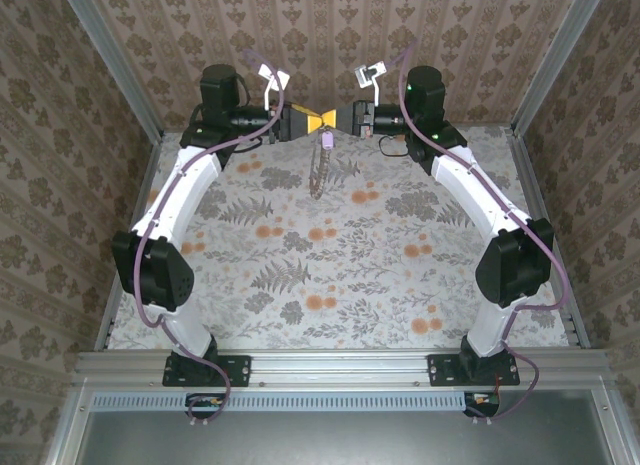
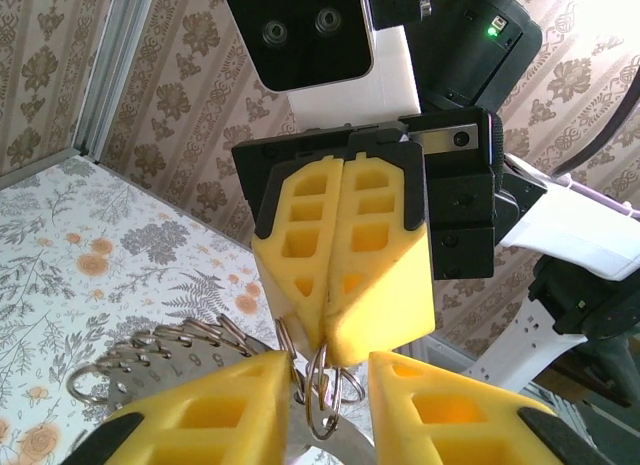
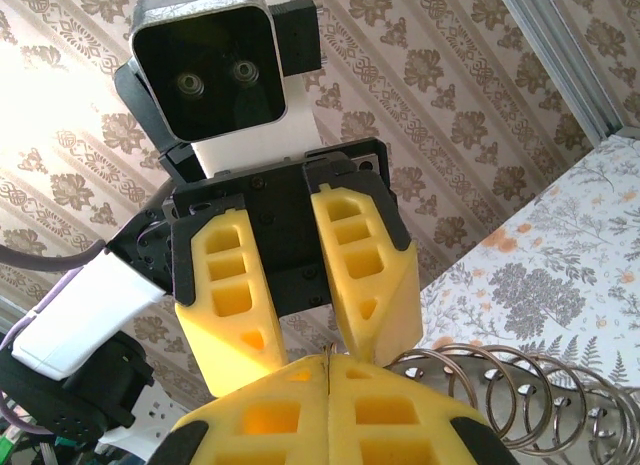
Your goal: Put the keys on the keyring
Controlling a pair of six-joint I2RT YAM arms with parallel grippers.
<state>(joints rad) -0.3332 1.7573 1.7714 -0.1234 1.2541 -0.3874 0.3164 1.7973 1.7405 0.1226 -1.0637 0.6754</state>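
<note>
The lilac key (image 1: 327, 141) hangs free below while my right gripper pinches the ring (image 2: 319, 387), so next my left gripper clamps the ring before my right gripper takes the key.
Both grippers meet tip to tip high over the back of the table. A small lilac key (image 1: 326, 140) hangs just under them, and below it dangles the keyring (image 1: 318, 171), a brownish-grey string of metal. Close up it is a bunch of thin wire rings (image 2: 325, 390) on a flat metal strip. My right gripper (image 2: 326, 337) (image 3: 330, 358) is shut, pinching one ring at its tips. My left gripper (image 2: 330, 385) has its yellow fingers (image 3: 225, 285) apart on either side of those rings. More rings (image 3: 520, 395) fan out beside the jaws.
The floral tablecloth (image 1: 330, 275) lies below the arms. Patterned walls and aluminium frame posts (image 1: 125, 75) close in the back and sides. The two white arms (image 1: 185, 200) curve in from the left and right.
</note>
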